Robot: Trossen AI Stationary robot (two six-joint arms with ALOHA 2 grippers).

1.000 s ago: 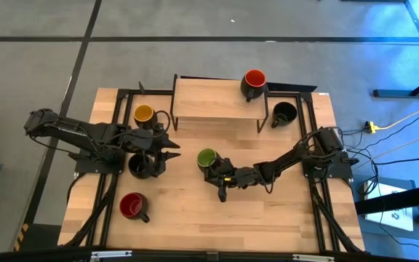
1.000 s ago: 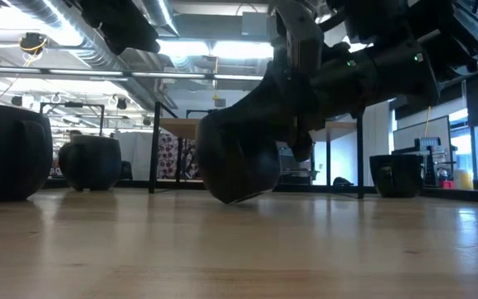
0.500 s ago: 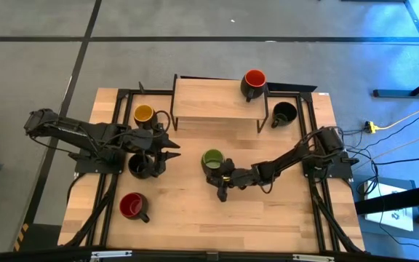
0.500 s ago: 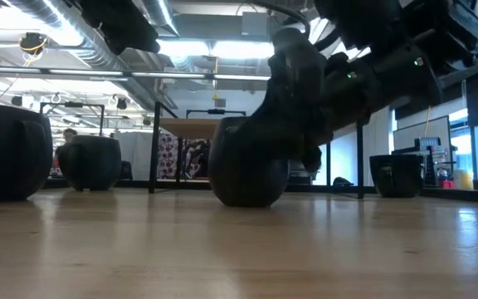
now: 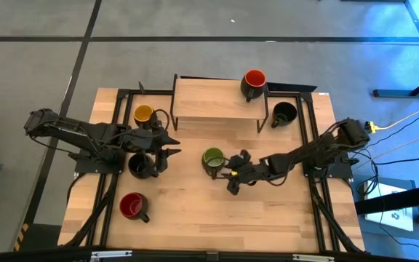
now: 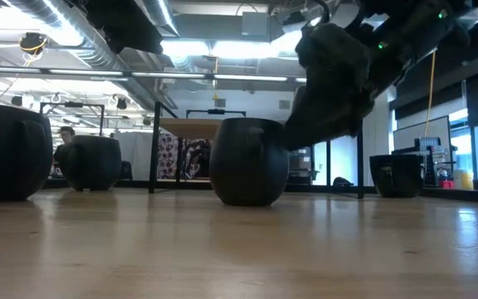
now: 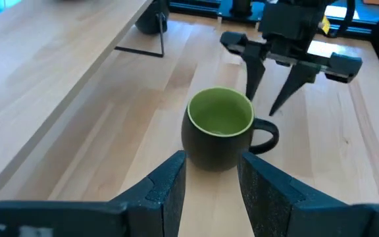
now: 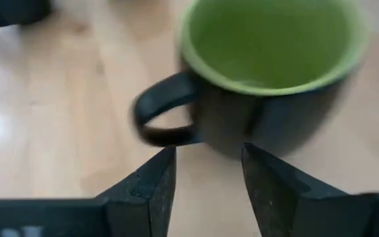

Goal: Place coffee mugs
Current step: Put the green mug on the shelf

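Note:
My right gripper should back off and straddle the handle [image 7: 272, 135] before it lifts the mug, because the green-lined mug's handle [image 8: 151, 113] is outside its open fingers.
The green-lined coffee mug [image 5: 212, 159] stands upright on its base on the table, mid-table, with its handle [image 8: 163, 118] toward the table's near edge. My right gripper [image 7: 260, 105] is open and hovers just beside that handle, fingers slanting down and clear of the mug [image 8: 268, 59]. My left gripper [image 5: 169, 148] is open with nothing between its fingers. It hangs raised at the table's left, above a black mug [image 5: 140, 166], and points toward the green mug [image 7: 219, 128].
A wooden shelf [image 5: 209, 102] stands at the far middle with a red-lined mug [image 5: 253, 84] on it. A yellow-lined mug [image 5: 144, 114] stands at its left, a black mug [image 5: 284, 114] at its right and a red-lined mug [image 5: 132, 207] near left.
My right gripper has set the green mug down from a tilt, flat onto its base. It has then opened, let go, and drawn back toward the table's right edge. The mug stays upright where it was put.

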